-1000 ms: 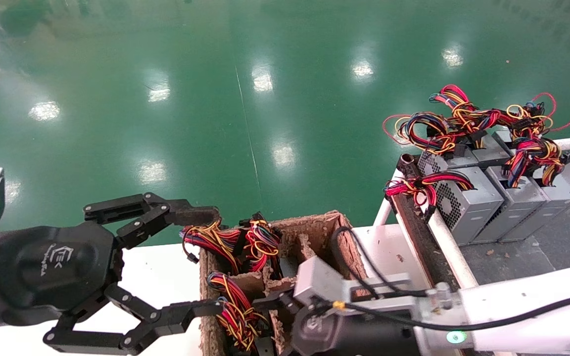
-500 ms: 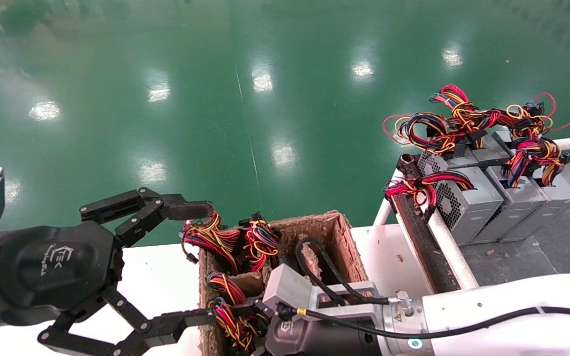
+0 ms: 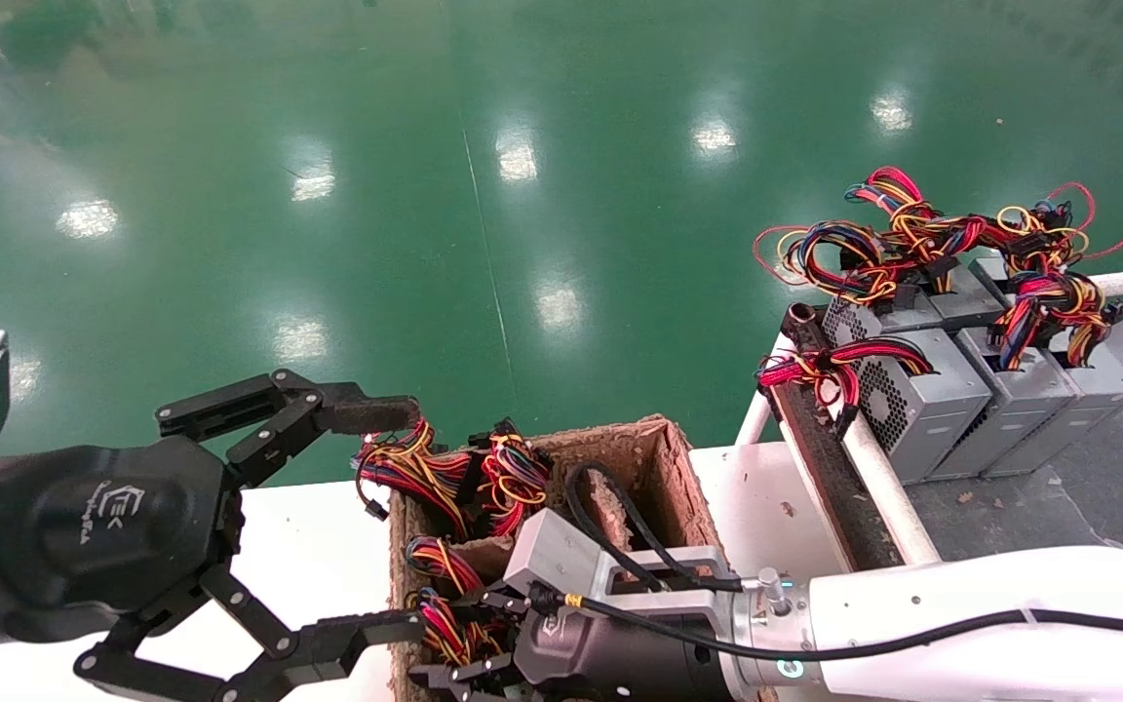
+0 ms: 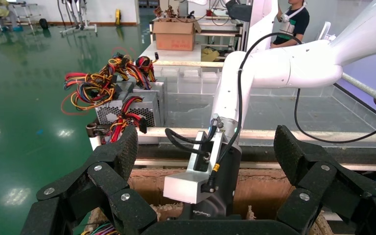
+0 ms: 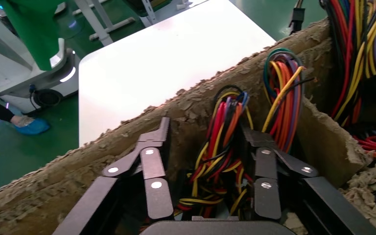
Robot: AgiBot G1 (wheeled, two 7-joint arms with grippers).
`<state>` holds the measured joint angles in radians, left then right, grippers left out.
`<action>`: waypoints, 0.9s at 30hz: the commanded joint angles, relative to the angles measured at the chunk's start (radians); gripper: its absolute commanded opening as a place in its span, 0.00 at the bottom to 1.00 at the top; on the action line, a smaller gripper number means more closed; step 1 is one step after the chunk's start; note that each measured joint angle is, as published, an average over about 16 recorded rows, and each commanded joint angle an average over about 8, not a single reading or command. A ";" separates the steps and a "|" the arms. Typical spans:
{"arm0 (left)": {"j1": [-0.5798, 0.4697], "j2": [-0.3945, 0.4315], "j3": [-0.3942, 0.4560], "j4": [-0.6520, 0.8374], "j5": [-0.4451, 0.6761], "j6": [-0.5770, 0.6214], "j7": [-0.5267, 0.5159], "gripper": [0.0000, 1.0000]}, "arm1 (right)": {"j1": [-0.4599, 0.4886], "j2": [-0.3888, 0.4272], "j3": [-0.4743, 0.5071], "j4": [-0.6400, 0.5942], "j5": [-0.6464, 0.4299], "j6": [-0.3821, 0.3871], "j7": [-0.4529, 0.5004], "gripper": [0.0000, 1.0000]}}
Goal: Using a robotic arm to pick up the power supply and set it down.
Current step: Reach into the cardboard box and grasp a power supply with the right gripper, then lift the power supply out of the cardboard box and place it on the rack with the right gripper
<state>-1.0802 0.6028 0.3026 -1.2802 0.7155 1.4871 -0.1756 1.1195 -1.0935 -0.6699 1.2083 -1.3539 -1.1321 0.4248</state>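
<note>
The power supply (image 5: 222, 211) will come along, hanging under the wires, when the robot lifts, because the wire bundle (image 5: 221, 142) leads down to a patch of grey metal.
A torn brown cardboard box (image 3: 669, 458) stands on the white table. Bundles of red, yellow and black wire (image 3: 454, 478) stick up from its compartments. My right gripper (image 3: 449, 639) reaches down into the near compartment. It is closing, with its fingers on either side of one power supply's wire bundle (image 5: 220, 147). That power supply's grey body is hidden under the wires. The box wall (image 5: 127, 142) stands close beside one finger. My left gripper (image 3: 396, 519) hangs open at the box's left side, holding nothing. Seen from the left wrist, the left gripper (image 4: 206, 147) frames the right arm's wrist (image 4: 225, 166).
Several grey power supplies (image 3: 922, 400) with wire bundles stand in a row on the rack at the right, behind a white rail (image 3: 873, 468). The white table (image 3: 318, 546) extends left of the box. Green floor lies beyond. A person (image 4: 293, 19) stands far behind the rack.
My right arm has slid left and sunk deeper into the box's near compartment. The left gripper shifted slightly a second ago and has stayed still since.
</note>
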 commanded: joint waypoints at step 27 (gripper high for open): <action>0.000 -0.001 0.001 0.000 -0.001 -0.001 0.001 1.00 | -0.053 0.050 0.097 0.024 0.139 0.020 -0.056 0.00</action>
<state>-1.0805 0.6023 0.3039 -1.2802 0.7146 1.4865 -0.1749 1.0664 -1.0406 -0.5678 1.2326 -1.2076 -1.1172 0.3667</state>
